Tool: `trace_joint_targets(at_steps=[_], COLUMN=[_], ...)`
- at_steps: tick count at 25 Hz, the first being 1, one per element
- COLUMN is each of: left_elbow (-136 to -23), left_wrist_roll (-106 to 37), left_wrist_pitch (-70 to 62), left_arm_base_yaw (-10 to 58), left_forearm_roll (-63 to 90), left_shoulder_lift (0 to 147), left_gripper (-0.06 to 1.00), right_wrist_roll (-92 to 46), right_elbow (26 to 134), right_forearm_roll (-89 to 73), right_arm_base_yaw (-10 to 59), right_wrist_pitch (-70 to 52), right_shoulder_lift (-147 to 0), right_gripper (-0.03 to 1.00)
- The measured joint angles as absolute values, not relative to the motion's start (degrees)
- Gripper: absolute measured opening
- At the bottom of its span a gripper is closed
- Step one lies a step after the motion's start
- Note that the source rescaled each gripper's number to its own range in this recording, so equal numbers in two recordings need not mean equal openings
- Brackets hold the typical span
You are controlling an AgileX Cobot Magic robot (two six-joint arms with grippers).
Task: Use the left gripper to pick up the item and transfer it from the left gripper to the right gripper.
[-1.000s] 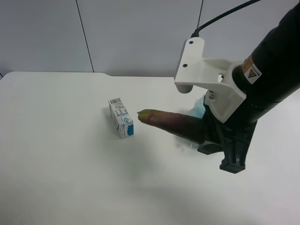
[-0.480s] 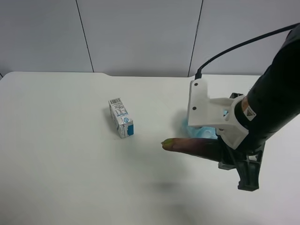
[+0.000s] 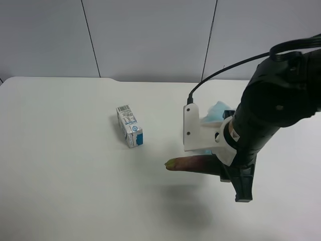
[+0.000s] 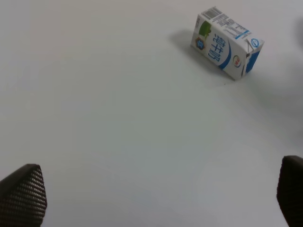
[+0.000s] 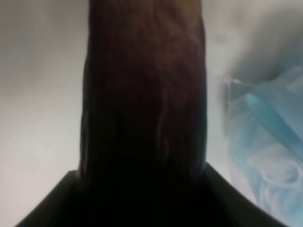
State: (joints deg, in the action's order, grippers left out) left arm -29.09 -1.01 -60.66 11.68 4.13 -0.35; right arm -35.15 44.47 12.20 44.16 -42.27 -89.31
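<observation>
The eggplant (image 3: 191, 163) hangs level over open table (image 3: 190, 193), away from the bath puff, so my right gripper should go on lowering it until it rests flat, then let go.
The eggplant (image 3: 193, 163), dark purple with a yellow-green tip, is held level above the table in the right gripper (image 3: 220, 169), which is shut on its dark end. The tip points toward the exterior high view's left. In the right wrist view the eggplant (image 5: 144, 94) fills the middle, so this is the arm at the exterior high view's right. The left gripper (image 4: 156, 196) is open and empty, its two dark fingertips (image 4: 21, 194) wide apart over bare table. It does not show in the exterior high view.
A white-and-blue carton (image 3: 130, 125) lies on the white table (image 3: 65, 175), left of the eggplant's tip; it also shows in the left wrist view (image 4: 226, 42). A light-blue bath puff (image 3: 218, 111) sits behind the right arm, and shows in the right wrist view (image 5: 265, 146).
The right arm has lowered the eggplant toward the table, and turned its wrist. The eggplant's tip now sits lower in the view.
</observation>
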Motion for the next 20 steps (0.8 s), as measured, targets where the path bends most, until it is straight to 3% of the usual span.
trace_joint_targets(at_steps=[20], left_elbow=[-29.1], left_wrist_roll=[-1.1], left_wrist_pitch=[-60.7], left_arm_base_yaw=[11.7], left_forearm_roll=[4.1], left_shoulder_lift=[-0.3], left_gripper=[1.0], right_wrist_roll=[-38.4], right_elbow=[44.5], right_forearm_roll=[12.7], right_arm_base_yaw=[44.2], right_wrist_pitch=[-32.2], right_shoulder_lift=[-100.6], right_gripper=[0.0])
